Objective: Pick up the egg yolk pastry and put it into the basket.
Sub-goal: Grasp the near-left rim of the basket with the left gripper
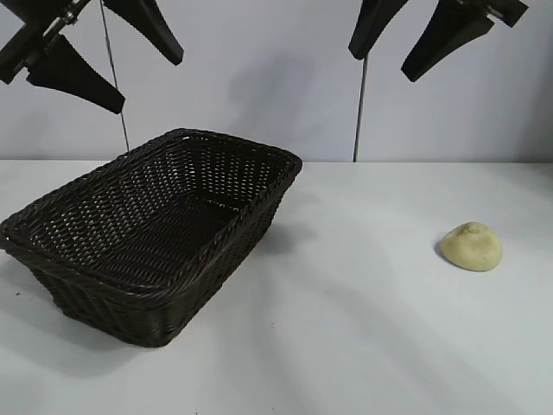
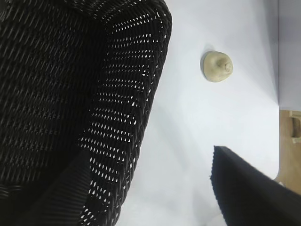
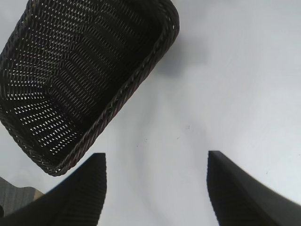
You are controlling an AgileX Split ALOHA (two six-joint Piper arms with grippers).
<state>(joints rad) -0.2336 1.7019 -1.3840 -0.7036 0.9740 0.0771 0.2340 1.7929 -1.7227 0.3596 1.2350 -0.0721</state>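
The basket (image 1: 164, 226) is crooked and a long way from the pastry, so the robot's left gripper should first move down and take hold of the rim at the basket's near end (image 1: 65, 275).
The egg yolk pastry (image 1: 472, 246), a small pale yellow dome with a slight peak, lies on the white table at the right; the left wrist view also shows the pastry (image 2: 217, 66). The dark brown woven basket (image 1: 206, 251) stands on the left half of the table, and nothing shows inside it. My left gripper (image 1: 145, 79) hangs high above the basket's back, open and holding nothing. High at the upper right my right gripper (image 1: 378, 67) is open too, well above and behind the pastry. The right wrist view shows the basket (image 3: 162, 37) but not the pastry.
The white tabletop (image 1: 346, 328) spreads between the basket and the pastry. A plain grey-blue wall (image 1: 259, 78) rises behind. Two thin dark seams run down the wall.
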